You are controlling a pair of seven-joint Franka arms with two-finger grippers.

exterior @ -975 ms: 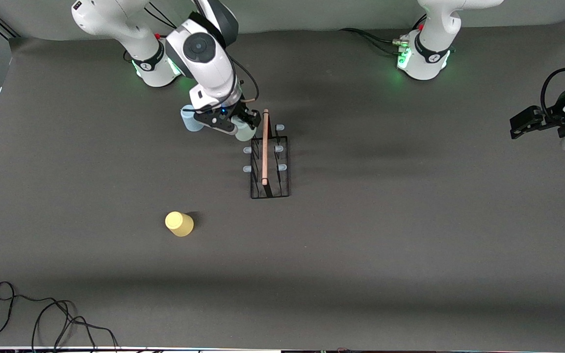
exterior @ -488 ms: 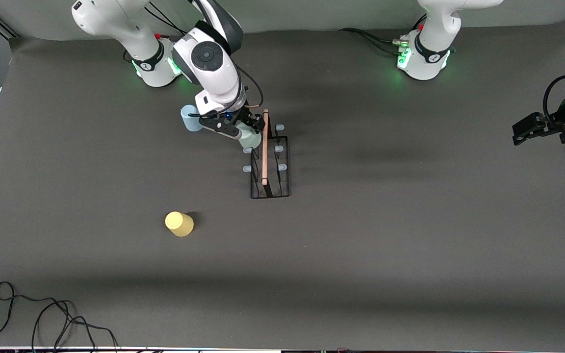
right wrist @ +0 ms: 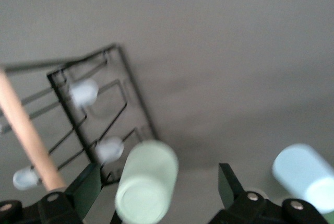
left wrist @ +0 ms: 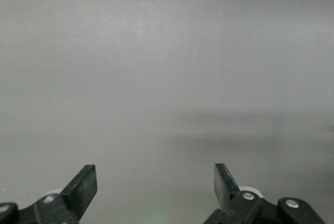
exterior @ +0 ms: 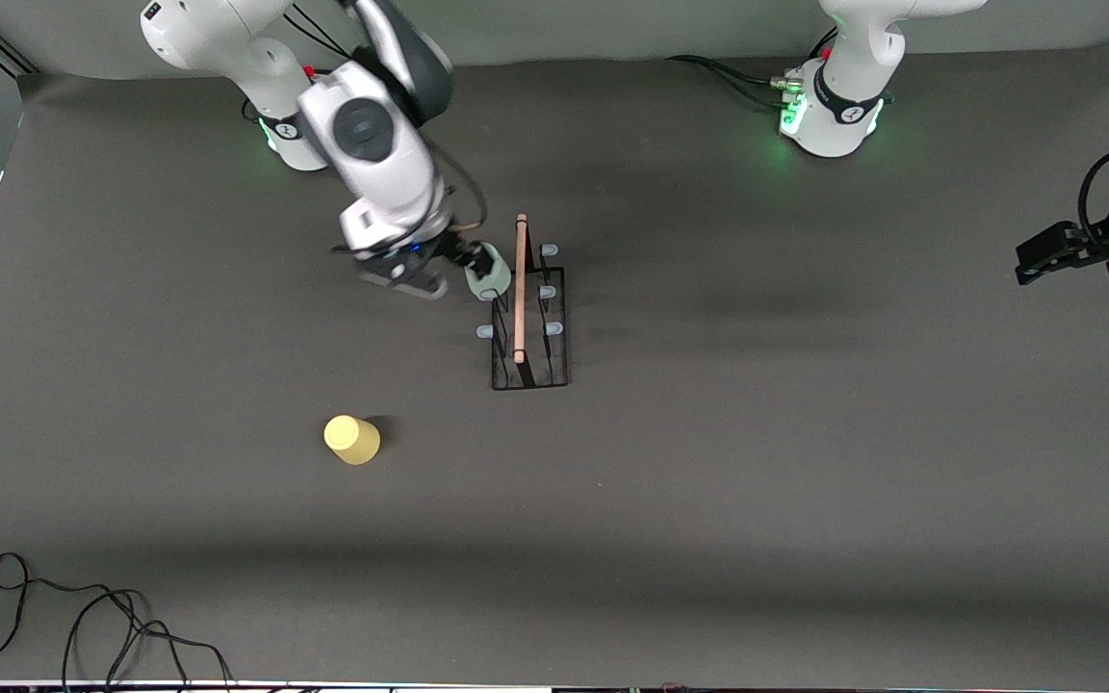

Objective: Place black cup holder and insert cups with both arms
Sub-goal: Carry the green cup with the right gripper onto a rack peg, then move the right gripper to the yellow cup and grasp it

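Note:
The black cup holder (exterior: 528, 310) will stay standing when the robot hangs the yellow cup beside the pale green cup, because the wire base (exterior: 546, 386) spreads wide.
The black cup holder (exterior: 528, 373) stands mid-table with its wooden handle (exterior: 520, 289) on top; it also shows in the right wrist view (right wrist: 134, 94). The pale green cup (exterior: 490, 270) hangs tilted on a prong at the holder's end toward the bases. My right gripper (exterior: 463, 258) is open beside it; in the right wrist view the fingers (right wrist: 88, 182) stand clear of the green cup (right wrist: 148, 182). The light blue cup (right wrist: 305, 177) stands on the table nearby, hidden by the arm in the front view. The yellow cup (exterior: 351, 439) stands upside down nearer the camera. My left gripper (exterior: 1031, 260) waits open and empty at its table end.
Loose black cables (exterior: 83, 626) lie at the table's front corner toward the right arm's end. The two green-lit bases (exterior: 829, 115) stand along the back edge. Five holder prongs (exterior: 552, 329) carry no cup.
My right gripper let go of the green cup, leaving it on the prong, and drew back toward its own end. The arm now covers the light blue cup.

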